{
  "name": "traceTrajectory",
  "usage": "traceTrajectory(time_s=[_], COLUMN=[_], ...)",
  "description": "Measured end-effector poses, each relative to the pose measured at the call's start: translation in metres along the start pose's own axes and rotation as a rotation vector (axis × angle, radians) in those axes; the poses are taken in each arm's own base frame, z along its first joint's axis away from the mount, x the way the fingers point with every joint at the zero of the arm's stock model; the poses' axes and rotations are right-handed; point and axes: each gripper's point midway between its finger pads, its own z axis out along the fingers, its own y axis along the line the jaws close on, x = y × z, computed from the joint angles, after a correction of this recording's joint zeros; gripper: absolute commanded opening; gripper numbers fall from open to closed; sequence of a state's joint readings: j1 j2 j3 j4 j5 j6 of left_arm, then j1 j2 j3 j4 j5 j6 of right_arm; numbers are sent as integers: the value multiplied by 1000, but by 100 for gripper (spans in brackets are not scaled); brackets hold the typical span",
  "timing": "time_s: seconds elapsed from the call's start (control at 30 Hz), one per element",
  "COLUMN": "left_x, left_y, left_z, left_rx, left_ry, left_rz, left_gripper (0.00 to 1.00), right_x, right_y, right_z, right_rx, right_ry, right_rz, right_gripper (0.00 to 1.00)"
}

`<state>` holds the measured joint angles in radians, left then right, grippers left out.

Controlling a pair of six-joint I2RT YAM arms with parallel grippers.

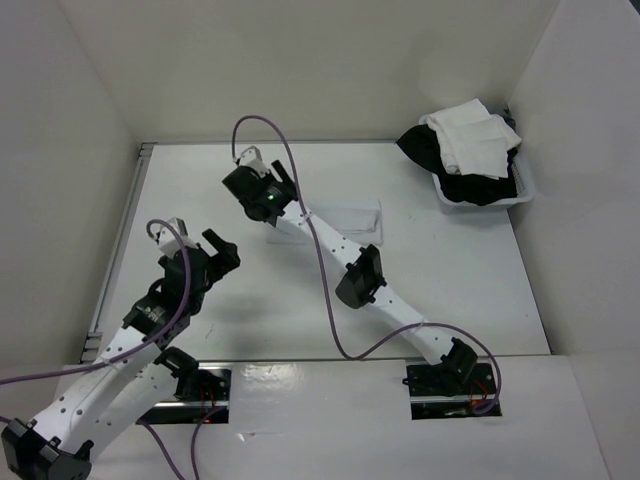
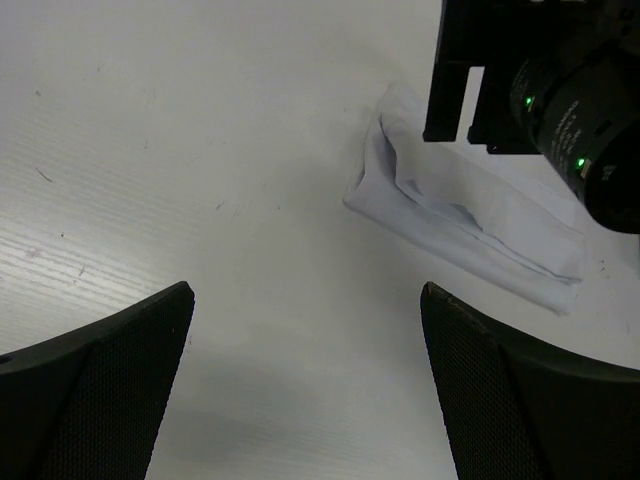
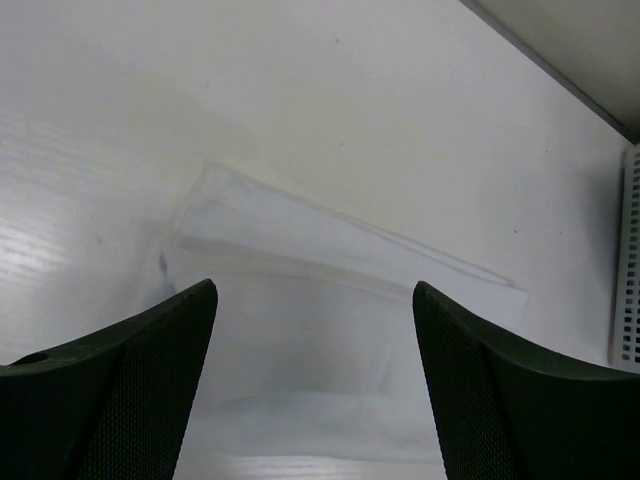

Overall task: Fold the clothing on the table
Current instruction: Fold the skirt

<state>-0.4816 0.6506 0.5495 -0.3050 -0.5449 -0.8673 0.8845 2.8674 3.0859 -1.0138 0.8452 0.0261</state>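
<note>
The clothing's top layer point(image 2: 432, 172) is wavy over the layer beneath, so my right gripper should return and go down onto its raised edge point(image 2: 468, 217) before I fold further.
The clothing point(image 1: 340, 218) lies flat on the table point(image 1: 200, 180) as a thin white folded rectangle, near the middle. My right gripper point(image 1: 262, 192) hovers over its left end, open. In the right wrist view the clothing point(image 3: 340, 260) fills the space under and ahead of the open right gripper point(image 3: 315, 287), with nothing between the fingers. My left gripper point(image 1: 222, 252) is open over bare table, to the left of and nearer than the garment. The left wrist view shows the clothing point(image 2: 470, 225) ahead to the right, apart from my left gripper point(image 2: 307, 290).
A white plastic bin point(image 1: 520, 190) with a heap of white and black garments point(image 1: 465, 140) stands at the back right; its perforated wall point(image 3: 625, 260) shows in the right wrist view. White upright walls enclose the table. A grey metal strip point(image 1: 120, 250) runs along the left edge.
</note>
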Motion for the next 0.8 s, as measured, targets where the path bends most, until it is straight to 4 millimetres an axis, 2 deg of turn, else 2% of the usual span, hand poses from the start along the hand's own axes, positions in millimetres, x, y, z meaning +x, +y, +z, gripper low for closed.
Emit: traceTrajectory(time_s=[0.1, 0.2, 0.33, 0.6, 0.8], left_x=[0, 5, 12, 14, 16], left_y=[-1, -1, -1, -3, -3], left_z=[-1, 2, 4, 5, 6], left_rx=[5, 1, 0, 7, 7], left_ry=[2, 23, 51, 59, 67], left_rz=[-1, 9, 19, 19, 22], left_gripper=[100, 100, 100, 100, 100], right_x=[6, 8, -4, -36, -35], right_y=[9, 2, -12, -30, -21], right_z=[-11, -12, -16, -41, -47], right_rx=[-21, -17, -23, -58, -64], right_ry=[16, 34, 19, -42, -44], right_rz=[-34, -42, -31, -3, -61], right_gripper=[83, 83, 84, 84, 84])
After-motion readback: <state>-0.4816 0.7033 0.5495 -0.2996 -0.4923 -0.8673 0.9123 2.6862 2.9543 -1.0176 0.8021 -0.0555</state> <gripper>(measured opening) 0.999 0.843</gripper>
